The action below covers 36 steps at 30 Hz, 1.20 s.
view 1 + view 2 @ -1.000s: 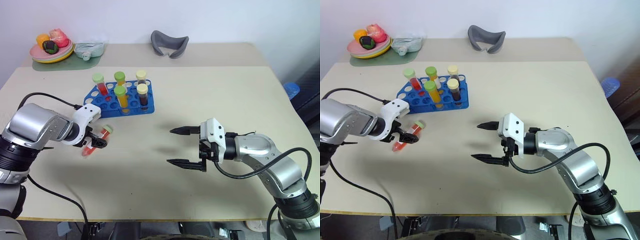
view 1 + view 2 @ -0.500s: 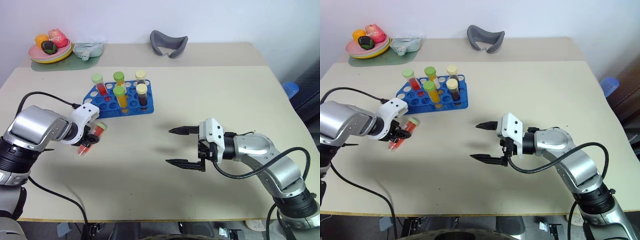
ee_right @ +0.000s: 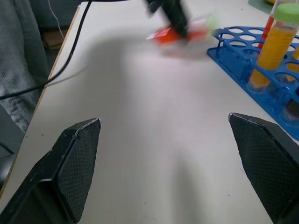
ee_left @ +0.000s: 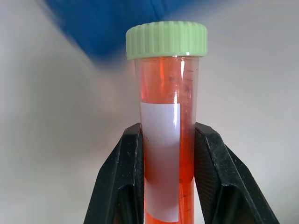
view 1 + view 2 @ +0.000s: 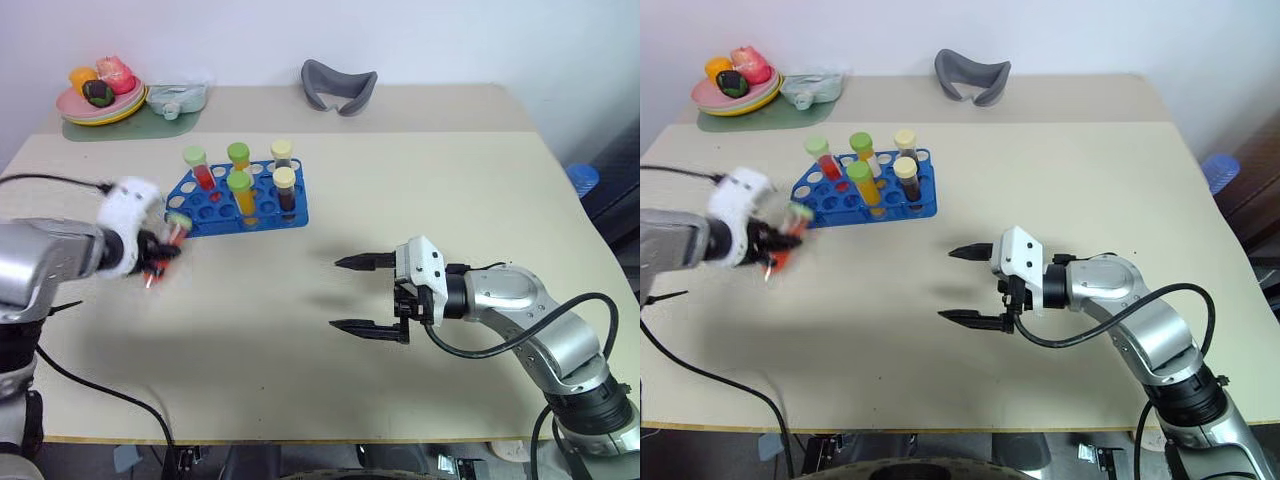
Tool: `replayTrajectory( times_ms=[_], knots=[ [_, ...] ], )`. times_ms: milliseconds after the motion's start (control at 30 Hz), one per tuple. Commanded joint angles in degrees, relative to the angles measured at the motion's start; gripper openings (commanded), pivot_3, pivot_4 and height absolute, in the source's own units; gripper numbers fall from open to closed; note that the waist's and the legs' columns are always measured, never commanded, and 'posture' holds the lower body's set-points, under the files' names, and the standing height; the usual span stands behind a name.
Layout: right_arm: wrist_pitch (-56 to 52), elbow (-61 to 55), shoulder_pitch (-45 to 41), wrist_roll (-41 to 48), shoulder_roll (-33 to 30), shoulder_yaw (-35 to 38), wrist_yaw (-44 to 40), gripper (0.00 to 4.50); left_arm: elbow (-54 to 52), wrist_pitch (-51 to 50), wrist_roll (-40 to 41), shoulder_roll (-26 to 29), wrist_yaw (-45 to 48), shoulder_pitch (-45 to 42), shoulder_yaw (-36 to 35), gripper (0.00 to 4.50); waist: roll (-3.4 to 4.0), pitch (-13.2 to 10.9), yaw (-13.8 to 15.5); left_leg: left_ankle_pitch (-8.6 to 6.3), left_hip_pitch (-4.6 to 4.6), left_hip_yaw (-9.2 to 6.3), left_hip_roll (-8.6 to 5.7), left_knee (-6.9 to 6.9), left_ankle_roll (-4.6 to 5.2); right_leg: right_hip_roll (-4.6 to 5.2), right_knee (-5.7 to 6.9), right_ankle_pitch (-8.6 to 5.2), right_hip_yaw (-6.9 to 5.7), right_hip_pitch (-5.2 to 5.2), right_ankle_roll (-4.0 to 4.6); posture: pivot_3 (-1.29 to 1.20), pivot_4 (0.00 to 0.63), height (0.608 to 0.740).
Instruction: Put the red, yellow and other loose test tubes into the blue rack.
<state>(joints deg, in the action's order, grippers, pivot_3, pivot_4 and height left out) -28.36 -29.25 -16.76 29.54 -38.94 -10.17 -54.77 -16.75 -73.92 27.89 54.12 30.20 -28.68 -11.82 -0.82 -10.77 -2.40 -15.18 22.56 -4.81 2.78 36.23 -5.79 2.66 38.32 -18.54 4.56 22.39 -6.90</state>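
I should raise the red test tube upright above an empty hole (image 5: 200,198) with my left gripper before I lower it, because it is leaning with its cap (image 5: 180,221) towards the blue rack.
My left gripper (image 5: 157,255) is shut on a red test tube (image 4: 168,116) with a white label and a pale green cap. It holds the tube off the table, just left of the blue rack (image 5: 205,214). The tube (image 5: 166,238) is tilted, with its cap towards the rack. In the rack stand several capped tubes of red (image 5: 199,170), yellow-orange (image 5: 242,195) and dark brown (image 5: 286,190) liquid. My right gripper (image 5: 338,294) hovers open over the middle of the table, right of the rack, with nothing between its fingers (image 3: 74,163).
A plate of toy food (image 5: 98,100) and a pale green item (image 5: 178,98) sit at the back left. A grey curved object (image 5: 338,85) lies at the back middle. A black cable (image 3: 70,51) trails off the table's near edge, where grey fabric (image 3: 18,60) shows.
My left gripper shut on the red tube where it lay on the table and lifted it up and leftward, beside the rack. The right arm stayed still.
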Motion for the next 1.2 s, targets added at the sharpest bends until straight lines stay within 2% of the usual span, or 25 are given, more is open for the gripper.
replayTrajectory(
  times_ms=[33, 100, 233, 333, 467, 667, 800, 1200],
  knots=[
    [0.4, -1.9, -0.1, 0.8, 0.6, 1.2, 0.4, 4.50, -4.3, 16.9, -3.3, -6.8, -5.5, 1.8, -11.8, 0.82, 0.00, 0.0, 0.1, 0.00, -0.01, 0.01, 0.00, -0.01, 0.00, 0.01, -0.04, 0.00, 0.00, -0.03, 0.00, 0.00, 0.150, 0.740],
    [0.3, -1.2, -1.1, 0.8, 1.9, 0.6, 1.1, 4.50, -4.9, 27.2, -6.0, -12.7, -9.3, 3.4, -13.3, 0.82, 0.00, 0.0, 0.2, 0.00, -0.02, 0.01, -0.01, 0.01, 0.00, 0.02, -0.04, 0.01, 0.00, -0.07, 0.00, 0.00, 0.150, 0.740],
    [0.2, 2.1, -3.1, 0.0, 7.2, 0.5, 5.4, 4.50, -2.9, 44.9, -11.3, -25.5, -17.4, 3.1, -10.4, 0.82, -0.04, 0.0, 0.2, 0.00, -0.03, 0.01, 0.00, 0.06, -0.01, 0.01, -0.01, 0.02, 0.00, -0.07, -0.01, 0.00, 0.150, 0.740],
    [1.7, 3.4, -2.6, -2.1, 9.2, 0.1, 7.4, 4.50, 2.1, 58.9, -19.9, -29.7, -19.9, 5.3, -3.5, 0.82, -0.08, 0.1, 0.2, 0.00, -0.03, 0.02, -0.01, 0.07, 0.00, 0.01, -0.02, 0.03, 0.01, -0.08, -0.01, 0.00, 0.150, 0.740],
    [2.2, 3.9, -1.5, -3.0, 10.8, 0.2, 9.0, 4.50, 9.0, 70.1, -22.2, -36.1, -24.5, 6.5, -2.6, 0.82, -0.07, 0.1, 0.0, 0.00, -0.03, 0.04, -0.02, 0.03, 0.00, 0.01, -0.03, 0.03, 0.02, -0.04, -0.01, 0.00, 0.150, 0.740],
    [2.4, 2.4, 1.7, -3.8, 11.3, 0.9, 11.0, 4.50, 16.2, 80.9, -23.0, -38.8, -25.3, 8.9, -2.6, 0.82, -0.07, 0.1, 0.0, 0.00, -0.05, 0.03, -0.02, 0.02, 0.00, 0.00, 0.00, 0.03, 0.02, -0.06, -0.01, 0.00, 0.150, 0.740],
    [2.2, 1.5, 2.5, -3.7, 11.5, 1.2, 11.9, 4.50, 21.4, 84.8, -23.1, -38.5, -25.1, 8.6, -2.4, 0.82, -0.07, 0.1, -0.1, 0.00, -0.06, 0.03, -0.03, 0.03, 0.00, 0.01, 0.00, 0.03, 0.02, -0.07, -0.01, 0.00, 0.150, 0.740],
    [2.7, 2.3, 1.8, -3.9, 11.8, 1.1, 12.0, 4.50, 31.7, 91.4, -21.3, -41.8, -22.8, 5.3, -0.6, 0.82, -0.06, 0.1, -0.1, 0.00, -0.08, 0.02, -0.03, 0.02, 0.00, -0.01, 0.00, 0.03, 0.01, -0.09, -0.02, 0.00, 0.150, 0.740]
  ],
)
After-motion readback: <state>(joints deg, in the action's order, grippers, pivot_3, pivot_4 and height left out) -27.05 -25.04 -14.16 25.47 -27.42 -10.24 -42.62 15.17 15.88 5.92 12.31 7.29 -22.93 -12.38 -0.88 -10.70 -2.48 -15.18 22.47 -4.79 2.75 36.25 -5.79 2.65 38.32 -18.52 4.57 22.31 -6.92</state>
